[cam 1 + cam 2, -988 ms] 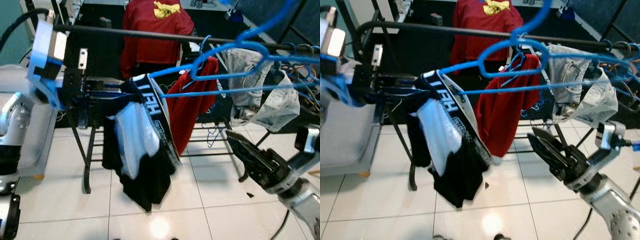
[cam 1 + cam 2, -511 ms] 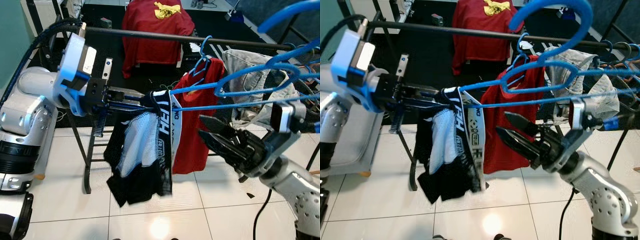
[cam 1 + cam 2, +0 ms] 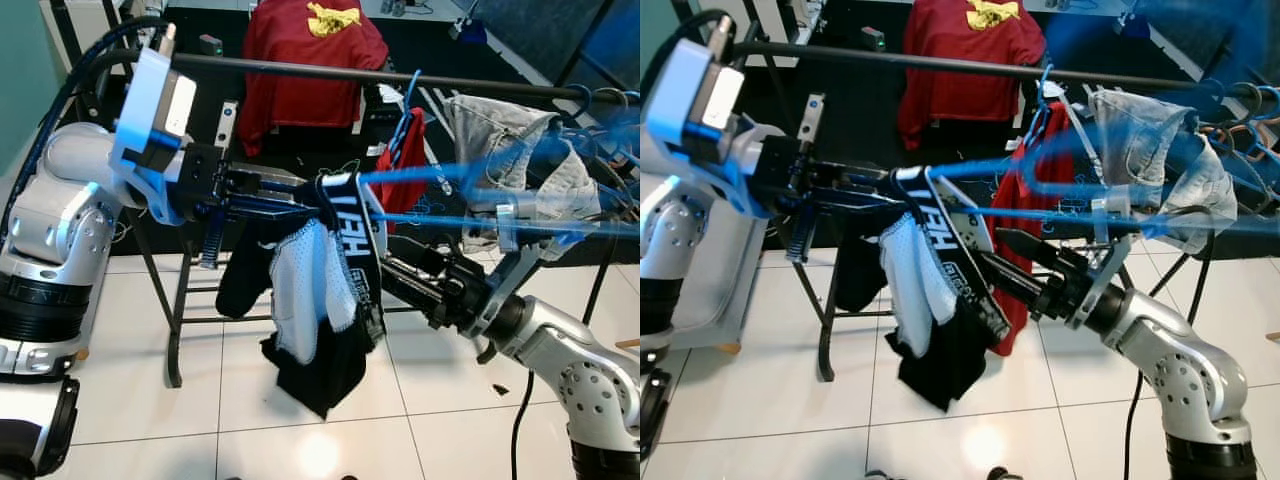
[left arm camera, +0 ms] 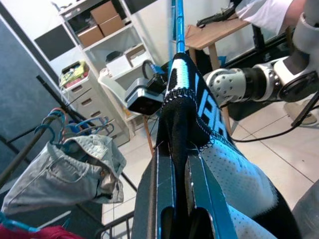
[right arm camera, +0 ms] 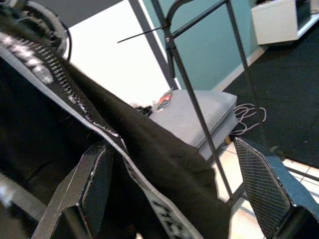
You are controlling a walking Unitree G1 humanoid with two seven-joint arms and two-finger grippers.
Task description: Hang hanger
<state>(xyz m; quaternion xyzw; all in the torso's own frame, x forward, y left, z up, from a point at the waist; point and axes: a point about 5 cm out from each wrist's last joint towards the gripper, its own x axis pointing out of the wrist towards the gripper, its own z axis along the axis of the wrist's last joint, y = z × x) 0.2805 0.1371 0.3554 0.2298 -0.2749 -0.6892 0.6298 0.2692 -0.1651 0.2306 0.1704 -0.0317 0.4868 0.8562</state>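
My right gripper will draw the white lettered waistband (image 3: 350,225) out straight along the hanger when it pulls, because the waistband's loose end (image 3: 372,312) hangs slack.
A blue hanger (image 3: 450,218), blurred by motion, carries a black garment with a white lettered waistband (image 3: 340,270). My left gripper (image 3: 305,200) is shut on the hanger's end where the waistband wraps it, and its fingers (image 4: 162,174) pinch bar and cloth together. My right gripper (image 3: 992,252) is open just right of the garment. Its two fingers (image 5: 97,174) stand wide apart on either side of the waistband without closing on it. Behind, the black rail (image 3: 330,70) of the drying rack runs across.
On the rail hang a red shirt (image 3: 405,150) on a blue hanger and grey jeans (image 3: 515,140), with more blue hangers at the right end. Another red shirt (image 3: 305,50) hangs further back. The rack's black legs (image 3: 175,310) stand on white floor tiles.
My right gripper has reached left and now straddles the garment's waistband. The hanger has swung and is blurred. The garment has shifted a little right with the left gripper.
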